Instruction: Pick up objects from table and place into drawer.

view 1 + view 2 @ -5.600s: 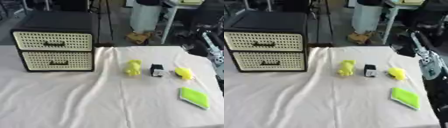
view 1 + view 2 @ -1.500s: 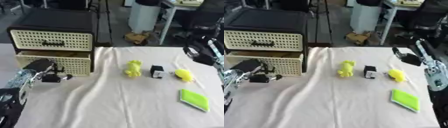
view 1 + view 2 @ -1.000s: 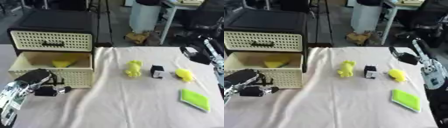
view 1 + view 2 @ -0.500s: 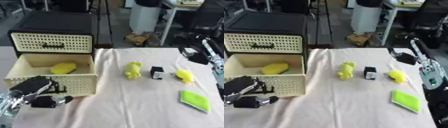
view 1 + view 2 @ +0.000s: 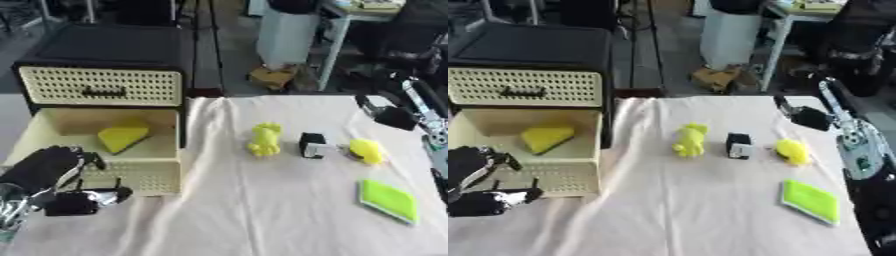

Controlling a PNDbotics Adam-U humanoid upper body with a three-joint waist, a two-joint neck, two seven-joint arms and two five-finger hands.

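The yellow toy figure looks small against the roomy lower drawer, so I expect the drawer to slide fully shut over it when I push.
The black cabinet point(image 5: 114, 47) has two cream perforated drawers. Its lower drawer point(image 5: 140, 172) is pulled out, and a yellow wedge point(image 5: 121, 137) lies inside it. My left hand point(image 5: 45, 172) is at the drawer's front, fingers curled at the handle. On the cream cloth lie a yellow toy figure point(image 5: 263, 139), a small black-and-white box point(image 5: 311, 145), a yellow rounded object point(image 5: 367, 150) and a flat green pad point(image 5: 388, 200). My right hand point(image 5: 805, 117) hangs open over the far right of the table, apart from them all.
The upper drawer point(image 5: 103, 86) is closed. The tablecloth point(image 5: 262, 210) is bare in front of the objects. Beyond the table stand a white bin point(image 5: 287, 35), a cardboard box point(image 5: 271, 77) on the floor and chairs.
The lower drawer, closed at first, has been pulled out towards me by my left hand, revealing the yellow wedge. My right hand has barely moved.
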